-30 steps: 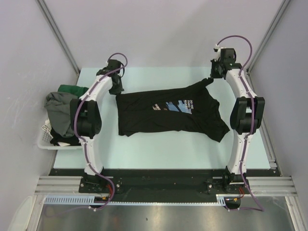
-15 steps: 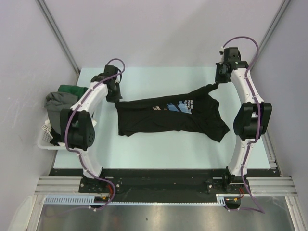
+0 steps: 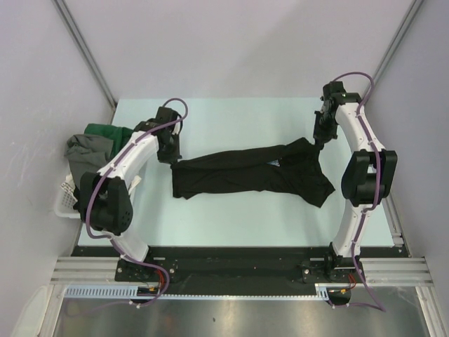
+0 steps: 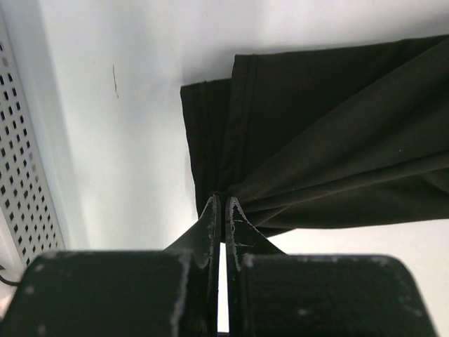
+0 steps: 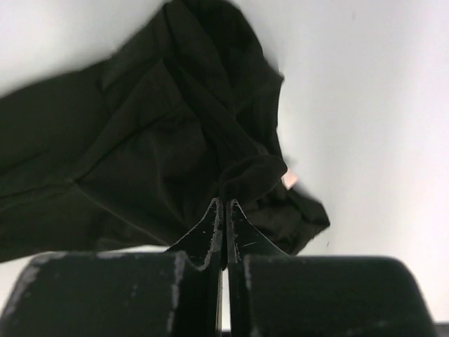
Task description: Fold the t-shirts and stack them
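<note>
The black t-shirt's far edge [image 3: 237,158] is stretched across to my left gripper. My right gripper should go on lowering its end toward the near sleeve [image 3: 321,191] before it lets go there.
A black t-shirt [image 3: 245,172] lies across the middle of the table, its far edge lifted and folded toward the near side, so its chest print is hidden. My left gripper [image 3: 170,153] is shut on the shirt's far left hem corner, seen pinched in the left wrist view [image 4: 223,200] with the black cloth [image 4: 330,140] fanning out to the right. My right gripper [image 3: 319,140] is shut on the far right edge, seen in the right wrist view [image 5: 224,202] with bunched black cloth [image 5: 140,133] hanging from it.
A white slatted basket [image 3: 64,200] stands at the table's left edge, holding a grey shirt [image 3: 85,160], a dark green shirt [image 3: 105,131] and a black one. Its perforated wall [image 4: 24,175] shows at the left of the left wrist view. Grey side walls close in on both sides.
Both grippers have moved toward the near side with the shirt's far edge, folding it over. The chest print, visible earlier, is now covered and the shirt looks narrower.
</note>
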Robot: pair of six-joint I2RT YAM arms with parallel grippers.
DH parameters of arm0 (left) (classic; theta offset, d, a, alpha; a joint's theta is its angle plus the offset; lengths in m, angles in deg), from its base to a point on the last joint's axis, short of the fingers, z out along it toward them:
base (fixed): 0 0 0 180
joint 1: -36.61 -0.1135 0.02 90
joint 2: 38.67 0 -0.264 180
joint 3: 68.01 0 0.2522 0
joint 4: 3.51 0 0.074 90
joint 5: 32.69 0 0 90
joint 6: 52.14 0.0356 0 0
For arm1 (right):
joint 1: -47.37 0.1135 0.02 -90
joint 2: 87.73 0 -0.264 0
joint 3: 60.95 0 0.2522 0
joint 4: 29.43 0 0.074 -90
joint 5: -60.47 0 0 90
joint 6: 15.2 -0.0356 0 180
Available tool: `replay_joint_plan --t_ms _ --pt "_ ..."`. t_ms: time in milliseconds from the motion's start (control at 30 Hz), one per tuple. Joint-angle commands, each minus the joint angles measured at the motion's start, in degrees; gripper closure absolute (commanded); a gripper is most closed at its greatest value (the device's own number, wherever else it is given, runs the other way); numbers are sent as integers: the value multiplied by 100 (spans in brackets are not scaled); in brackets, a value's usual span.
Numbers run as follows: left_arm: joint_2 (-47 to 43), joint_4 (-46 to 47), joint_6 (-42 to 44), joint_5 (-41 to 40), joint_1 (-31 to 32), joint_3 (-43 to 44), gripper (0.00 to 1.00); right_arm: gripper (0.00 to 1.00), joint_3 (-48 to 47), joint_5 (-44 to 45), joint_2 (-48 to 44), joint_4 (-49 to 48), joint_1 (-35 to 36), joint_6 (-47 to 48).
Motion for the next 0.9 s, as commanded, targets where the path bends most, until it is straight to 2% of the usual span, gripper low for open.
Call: replay_joint_plan --t_ms 0,300,867 --pt "-455 -84 -104 -25 43 -230 100 100 279 -1 -480 546 -29 -183" --pt "-657 -216 -227 -156 43 -556 100 100 903 61 -560 855 -81 -166" --pt "-579 -251 -359 -130 61 -750 100 100 1598 43 -261 662 -82 -131"
